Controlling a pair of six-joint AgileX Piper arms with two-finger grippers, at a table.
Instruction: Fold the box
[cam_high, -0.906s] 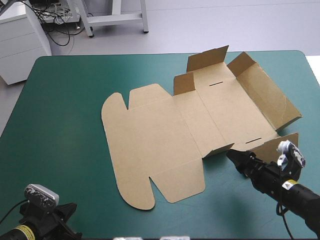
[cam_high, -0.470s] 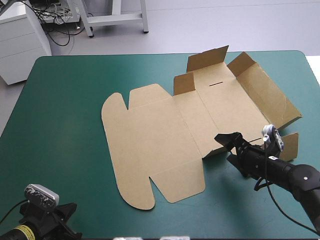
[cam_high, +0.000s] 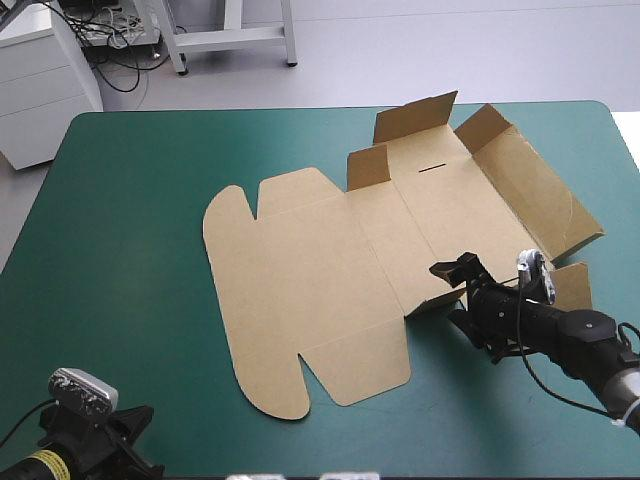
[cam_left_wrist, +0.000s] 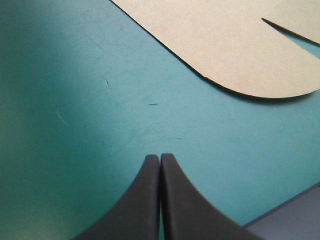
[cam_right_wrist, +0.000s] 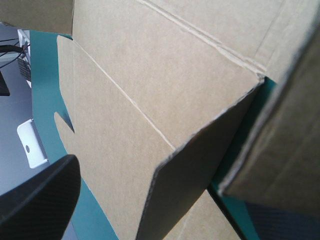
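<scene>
I expect the whole box to slide along when I move the small near flap (cam_high: 435, 302), because the lid panel lies flat and is joined along a crease (cam_high: 375, 254).
The brown box (cam_high: 330, 260) lies as a cut sheet in the middle of the table, its lid panel flat toward the left. At its right end the far wall (cam_high: 535, 185) and the far flaps (cam_high: 413, 117) stand partly raised. My right gripper (cam_high: 457, 297) is open at the near right edge, one finger on either side of the small near flap (cam_high: 437, 300). In the right wrist view this flap (cam_right_wrist: 185, 180) stands on edge between my right gripper's (cam_right_wrist: 165, 210) wide-apart fingers. My left gripper (cam_left_wrist: 160, 159) is shut over bare cover, with the lid's rounded corner (cam_left_wrist: 240, 50) ahead of it.
Teal-green cover (cam_high: 130, 200) lies bare to the left of the box and along the near side. The table's near edge (cam_left_wrist: 280, 215) runs close beside the left gripper. The left arm (cam_high: 85, 435) sits at the near left corner.
The right gripper has moved up from the near side to the small flap, turned, and opened from a shut point, its fingers now standing on either side of the flap. The left arm has not moved.
</scene>
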